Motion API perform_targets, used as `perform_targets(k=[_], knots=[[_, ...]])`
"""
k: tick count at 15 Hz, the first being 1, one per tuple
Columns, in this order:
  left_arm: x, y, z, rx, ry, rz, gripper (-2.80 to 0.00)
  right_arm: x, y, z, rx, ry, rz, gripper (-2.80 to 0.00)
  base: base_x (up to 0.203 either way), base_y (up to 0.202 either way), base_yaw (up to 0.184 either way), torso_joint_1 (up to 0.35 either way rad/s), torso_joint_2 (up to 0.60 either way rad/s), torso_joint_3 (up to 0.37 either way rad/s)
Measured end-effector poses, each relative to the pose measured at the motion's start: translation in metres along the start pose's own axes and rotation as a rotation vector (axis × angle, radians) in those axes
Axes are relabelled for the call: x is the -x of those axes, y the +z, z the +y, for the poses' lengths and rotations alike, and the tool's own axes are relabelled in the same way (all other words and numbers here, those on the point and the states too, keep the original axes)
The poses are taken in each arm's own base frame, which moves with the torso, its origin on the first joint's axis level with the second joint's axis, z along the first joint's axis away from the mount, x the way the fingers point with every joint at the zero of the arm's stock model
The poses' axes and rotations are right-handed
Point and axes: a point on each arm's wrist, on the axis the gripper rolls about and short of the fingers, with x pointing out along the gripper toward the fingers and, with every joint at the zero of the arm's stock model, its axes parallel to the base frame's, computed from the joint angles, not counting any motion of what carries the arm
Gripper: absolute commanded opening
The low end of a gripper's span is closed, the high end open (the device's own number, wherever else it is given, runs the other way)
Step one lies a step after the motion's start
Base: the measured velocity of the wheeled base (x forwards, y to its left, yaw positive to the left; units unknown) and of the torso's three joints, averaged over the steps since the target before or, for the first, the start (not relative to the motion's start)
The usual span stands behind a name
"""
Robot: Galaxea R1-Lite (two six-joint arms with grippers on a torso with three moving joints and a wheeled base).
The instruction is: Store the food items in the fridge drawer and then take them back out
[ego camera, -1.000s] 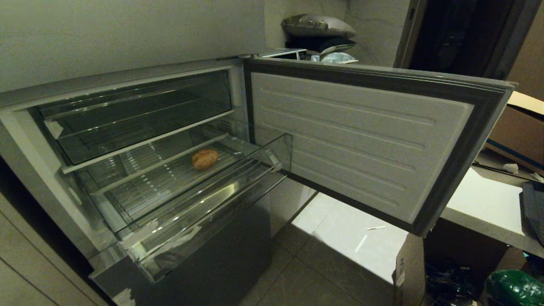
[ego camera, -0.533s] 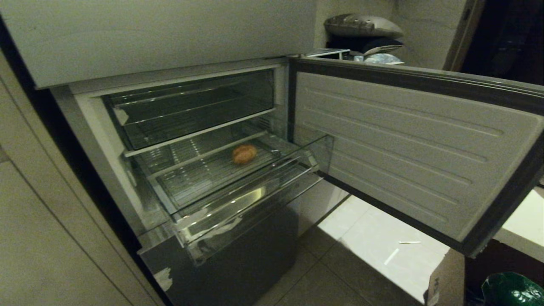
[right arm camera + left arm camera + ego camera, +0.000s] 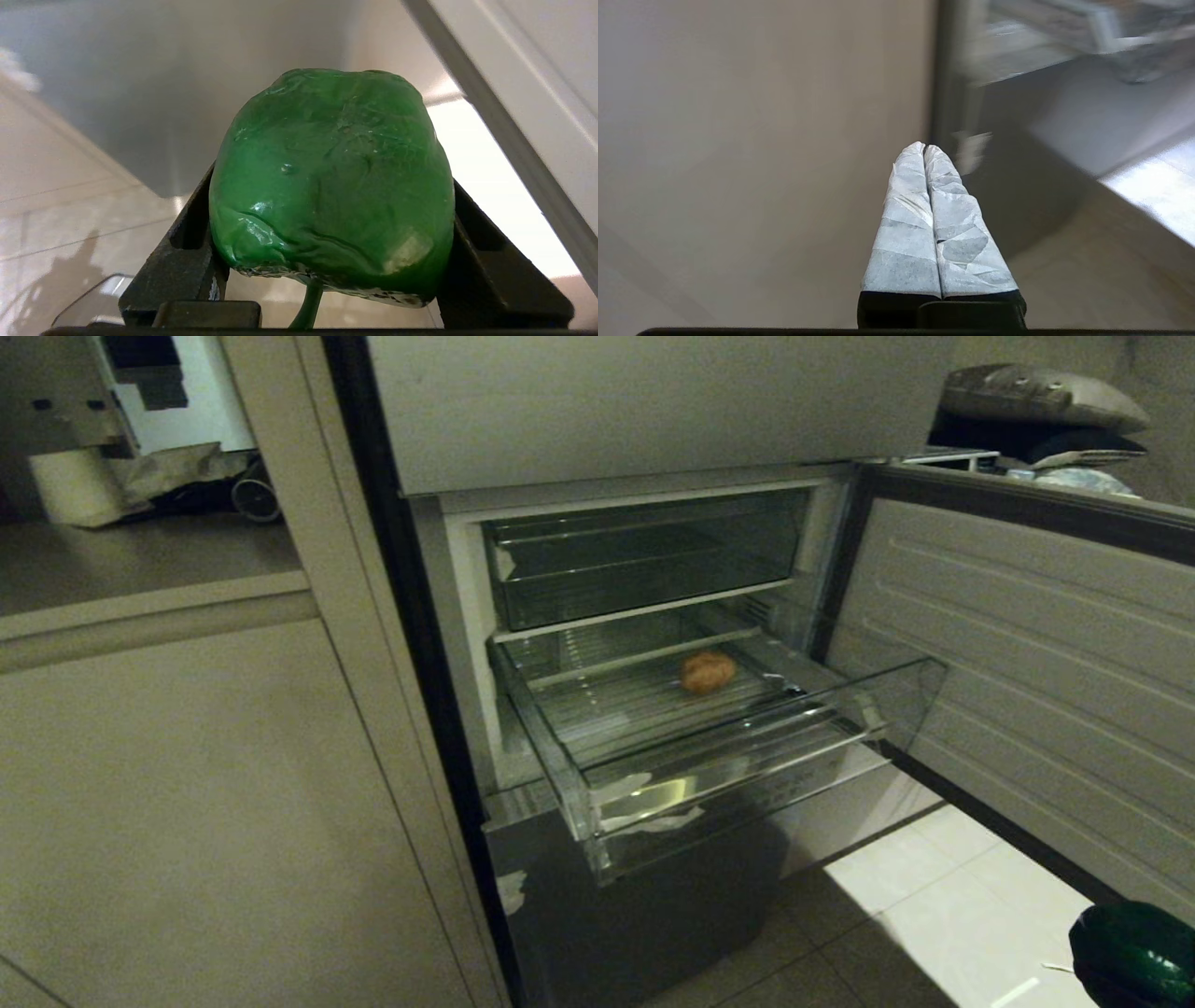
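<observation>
The drawer's bottom [image 3: 652,713] is clear next to the tan-brown food item, so the robot's right gripper should go on carrying the green pepper up until it hangs over the drawer's bottom.
A tan-brown food item [image 3: 707,671] lies on the ribbed floor of the clear fridge drawer [image 3: 728,751], which is pulled out of the open fridge. My right gripper [image 3: 334,210] is shut on a glossy green pepper [image 3: 331,177], its dark fingers [image 3: 191,228] pressing both sides. In the head view the pepper [image 3: 1134,952] shows at the lower right corner, low over the floor and well right of the drawer. My left gripper [image 3: 924,148] is shut and empty, its taped fingers pressed together beside a beige panel.
The fridge door [image 3: 1027,644] stands open to the right of the drawer. A second clear bin [image 3: 644,560] sits above it and a grey steel front [image 3: 644,915] below. A beige cabinet panel [image 3: 187,803] fills the left. Bright floor tiles [image 3: 943,896] lie under the door.
The whole head view has swung left, so the fridge now shows right of centre and the cabinet has come in. The tan food item lies where it did in the drawer.
</observation>
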Motion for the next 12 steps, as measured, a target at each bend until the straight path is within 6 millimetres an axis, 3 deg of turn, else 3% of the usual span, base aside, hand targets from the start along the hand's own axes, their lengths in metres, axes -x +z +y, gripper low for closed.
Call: perform_targets(k=[4,7,12], knots=[[0.0,0.0,0.0,0.0,0.001,0.0,-2.8,-0.006,0.022,-0.005,0.03,0.005,-0.089,-2.8,-0.001,-0.007,0.135,0.002,0.0,0.004],[0.0,0.0,0.0,0.0,0.0,0.0,-2.8,-0.016,0.059,-0.007,0.09,0.05,-0.229,-2.8,0.0,0.0,0.0,0.0,0.0,0.0],[0.0,0.0,0.0,0.0,0.001,0.0,-2.8,-0.054,0.127,-0.002,0.046,0.196,-0.326,-2.8,0.0,0.0,0.0,0.0,0.0,0.0]])
